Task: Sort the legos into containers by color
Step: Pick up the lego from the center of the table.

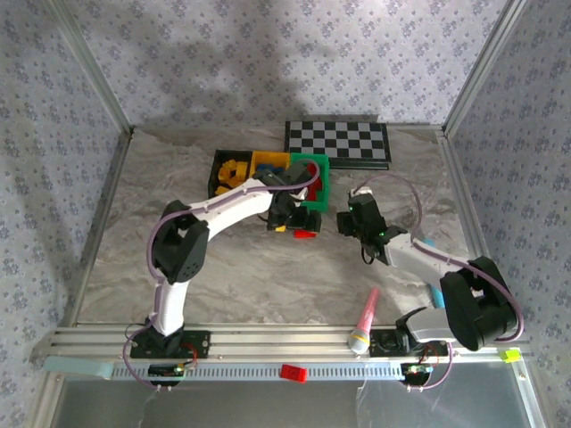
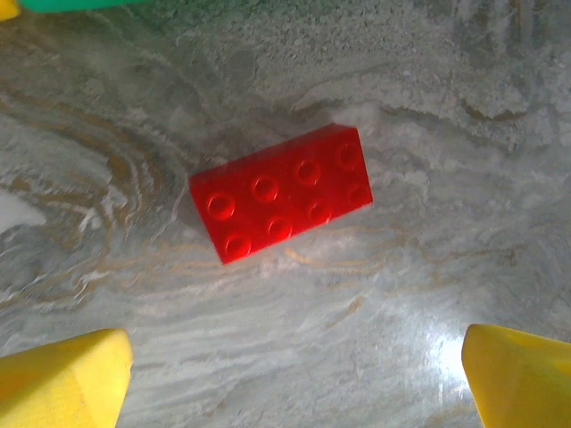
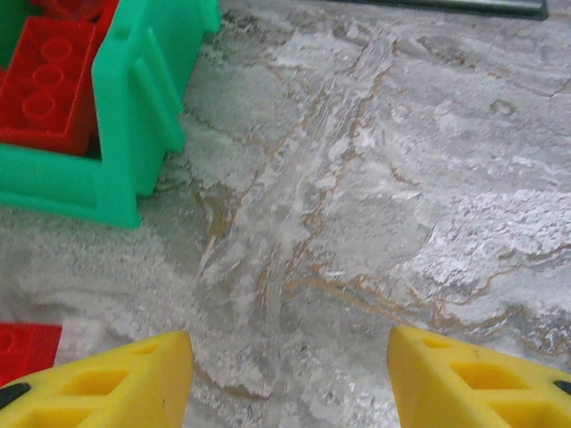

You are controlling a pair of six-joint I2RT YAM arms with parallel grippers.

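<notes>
I should keep lowering my left gripper until its open fingers can close on its two ends (image 2: 362, 168), as the red lego (image 2: 284, 198) lies free and its length fits between them.
A red two-by-four lego (image 2: 281, 192) lies flat on the marble table, studs up. My left gripper (image 2: 294, 383) hovers over it, open, its yellow fingertips (image 2: 62, 379) spread wide and nothing between them. From above, that gripper (image 1: 299, 218) sits just in front of the green bin (image 1: 321, 169), with the red lego (image 1: 306, 235) at its near side. The black bin (image 1: 219, 174) holds yellow legos, the yellow bin (image 1: 268, 160) blue ones, and the green bin (image 3: 134, 116) red ones (image 3: 45, 80). My right gripper (image 3: 290, 383) is open over bare table, right of the green bin.
A checkerboard (image 1: 337, 141) lies behind the bins. A pink toy microphone and a long teal object (image 1: 433, 290) lie near the right arm's base. A red brick (image 1: 293, 372) rests on the front rail. Metal frame posts border the table.
</notes>
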